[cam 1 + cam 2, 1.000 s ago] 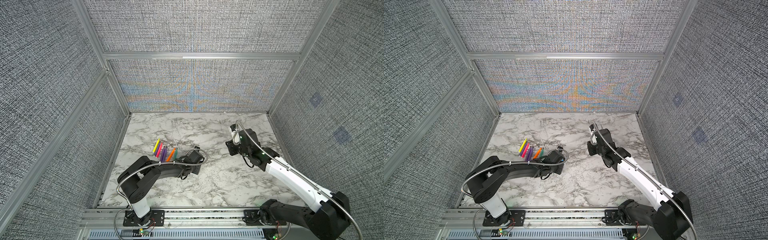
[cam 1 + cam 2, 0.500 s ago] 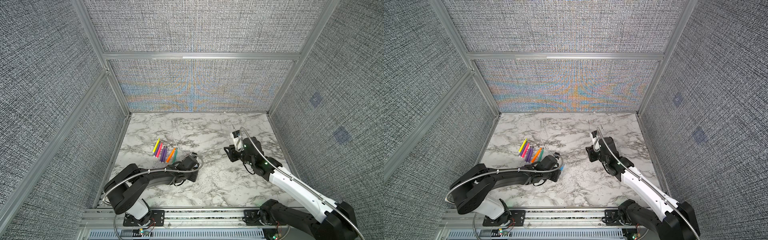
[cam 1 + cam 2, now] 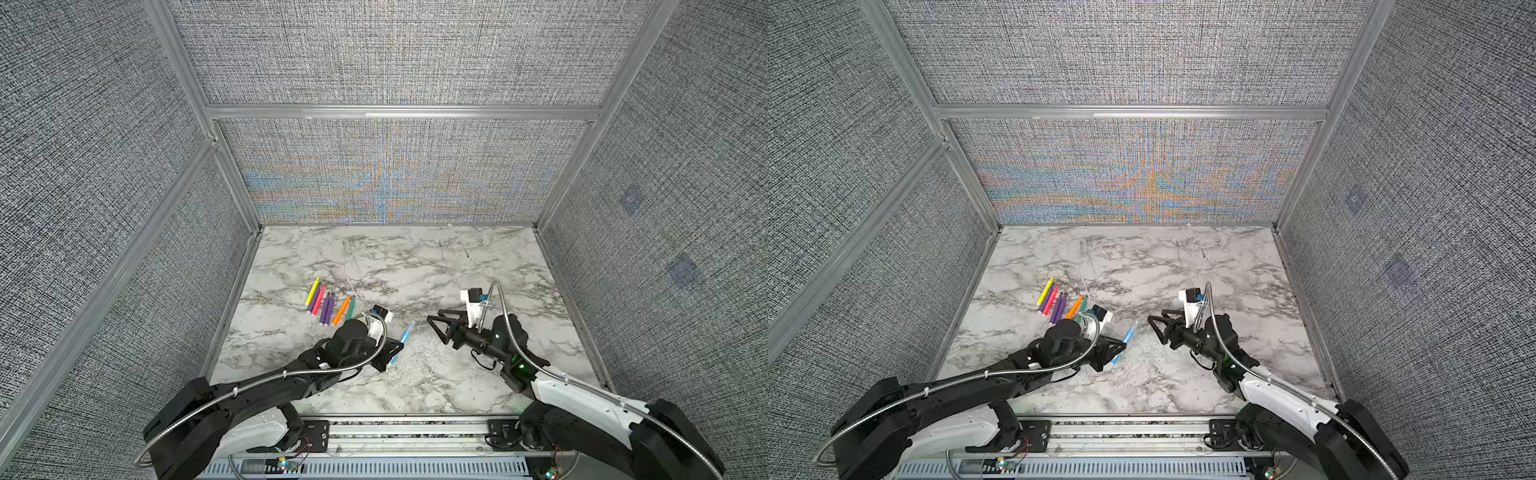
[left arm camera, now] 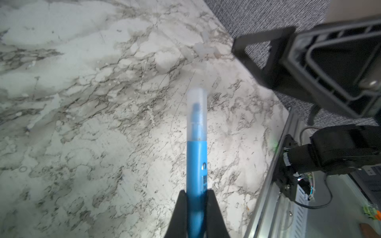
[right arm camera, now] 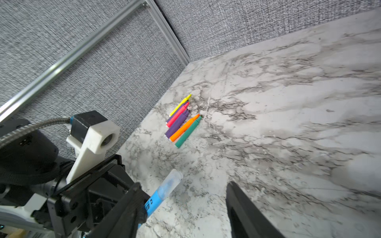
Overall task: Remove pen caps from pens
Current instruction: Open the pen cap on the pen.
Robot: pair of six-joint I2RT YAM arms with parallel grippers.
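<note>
The blue pen's body (image 3: 404,336) is in my left gripper with the clear cap past its fingers, so my right gripper should pinch the cap (image 3: 412,325) and pull it off.
My left gripper (image 3: 397,347) (image 3: 1120,345) (image 4: 196,192) is shut on a blue pen (image 3: 401,343) (image 4: 196,164) at its barrel, above the middle of the marble table. The pen's clear cap (image 4: 196,115) (image 5: 172,182) (image 3: 409,328) is on its tip and points toward my right gripper (image 3: 432,329) (image 3: 1153,322) (image 5: 183,185). That gripper is open, a short way from the cap, holding nothing. Several other pens (image 3: 328,305) (image 3: 1061,305) (image 5: 182,121) lie side by side at the left, pointed tips bare.
The marble table (image 3: 415,270) is boxed in by grey fabric walls with aluminium posts (image 3: 232,187). A metal rail (image 3: 407,432) runs along the front edge. A faint pale translucent bit (image 4: 203,47) lies on the marble near the right wall.
The left arm has drawn back from the row of pens toward the table's middle with the blue pen. The right gripper has come down and leftward toward it and has opened wider.
</note>
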